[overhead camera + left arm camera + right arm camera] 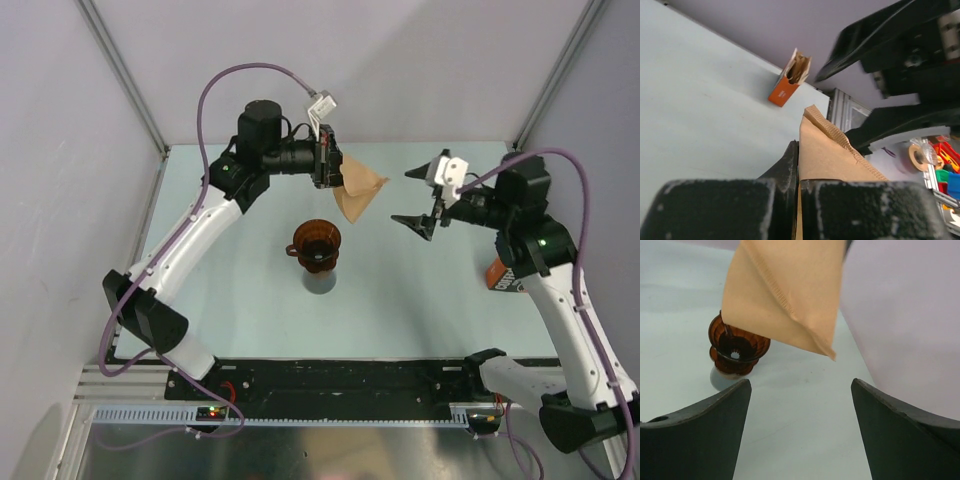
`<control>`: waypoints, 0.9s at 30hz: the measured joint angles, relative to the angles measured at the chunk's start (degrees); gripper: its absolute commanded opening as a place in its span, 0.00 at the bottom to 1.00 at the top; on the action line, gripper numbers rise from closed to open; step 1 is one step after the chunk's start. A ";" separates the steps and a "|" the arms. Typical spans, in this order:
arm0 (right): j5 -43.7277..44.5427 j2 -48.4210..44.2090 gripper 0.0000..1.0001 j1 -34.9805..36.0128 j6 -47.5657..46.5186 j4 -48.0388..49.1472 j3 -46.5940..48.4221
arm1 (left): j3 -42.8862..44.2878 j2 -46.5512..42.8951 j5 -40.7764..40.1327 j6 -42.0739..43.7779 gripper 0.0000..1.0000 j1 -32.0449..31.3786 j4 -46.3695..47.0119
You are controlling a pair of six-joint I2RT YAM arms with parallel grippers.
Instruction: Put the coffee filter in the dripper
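My right gripper needs to squeeze the filter's loose end [374,190] to open the filter while my left gripper takes hold of the filter's rim again, because the coffee filter [357,186] is flat in my left gripper.
My left gripper [330,165] is shut on the tan paper coffee filter [360,192] and holds it flat in the air, behind and to the right of the dripper. The filter's crimped seam shows in the left wrist view [832,152] and in the right wrist view [790,290]. The dark reddish-brown dripper [317,243] stands on a grey beaker [320,281] at mid table; it also shows in the right wrist view [736,347]. My right gripper [417,198] is wide open and empty, to the right of the filter, its jaws facing it.
An orange-brown printed box of paper filters [503,277] stands by the right arm; it shows open-topped in the left wrist view [789,80]. Grey walls close in the table at the back and sides. A black rail [340,378] runs along the near edge.
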 measured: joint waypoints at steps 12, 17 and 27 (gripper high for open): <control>8.74 5.44 0.78 10.86 -14.08 1.60 -0.02 | 2.03 0.55 5.42 -3.98 0.00 -0.48 0.35; 11.32 5.90 0.77 12.02 -14.88 4.72 -0.02 | 2.01 0.55 5.14 -4.33 0.00 -0.83 0.35; 13.66 6.14 0.56 12.85 -16.79 6.16 -0.02 | 1.90 0.55 2.08 -3.32 0.03 -1.33 -0.72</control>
